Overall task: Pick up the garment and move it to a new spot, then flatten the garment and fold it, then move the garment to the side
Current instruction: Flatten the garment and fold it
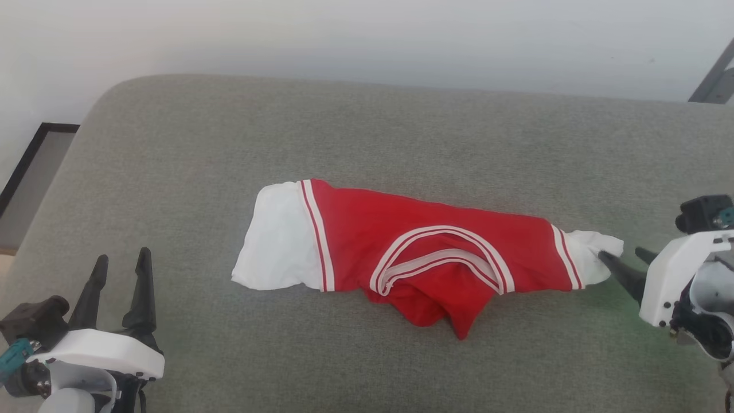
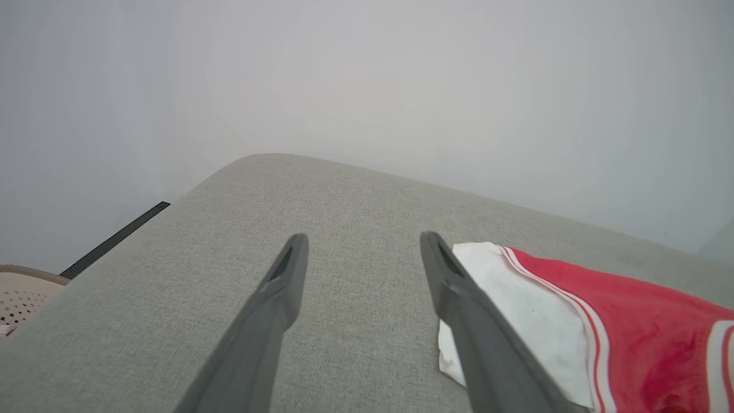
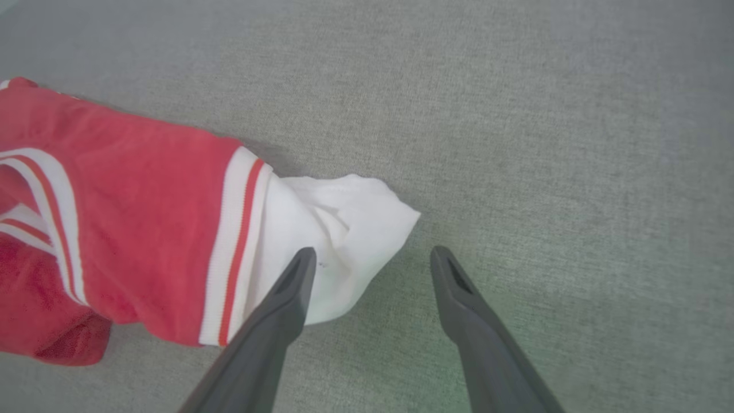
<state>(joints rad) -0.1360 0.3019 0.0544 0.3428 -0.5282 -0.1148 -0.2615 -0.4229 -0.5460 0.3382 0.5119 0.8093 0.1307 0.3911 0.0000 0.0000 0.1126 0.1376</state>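
Red cloth (image 1: pixel 444 306) sticks out under the striped collar, so the garment's hidden body (image 1: pixel 406 213) will unfold from underneath when the robot lifts the garment by the white sleeves.
The garment (image 1: pixel 401 246) lies stretched left to right on the grey cushion (image 1: pixel 367 143), a red shirt with white sleeves at both ends and a striped collar in the middle. My right gripper (image 1: pixel 622 258) stands open at the right sleeve (image 3: pixel 338 241), one fingertip over the white cloth, nothing pinched between the fingers. At the lower left my left gripper (image 1: pixel 120 267) is open and empty, apart from the shirt; in its wrist view the left sleeve (image 2: pixel 516 310) lies beside its right finger (image 2: pixel 459 298).
A pale wall runs behind the cushion. A dark-framed panel (image 1: pixel 34 166) stands at the far left. A beige perforated basket (image 2: pixel 23 289) peeks in past the cushion's left edge. A grey metal strut (image 1: pixel 717 77) crosses the upper right corner.
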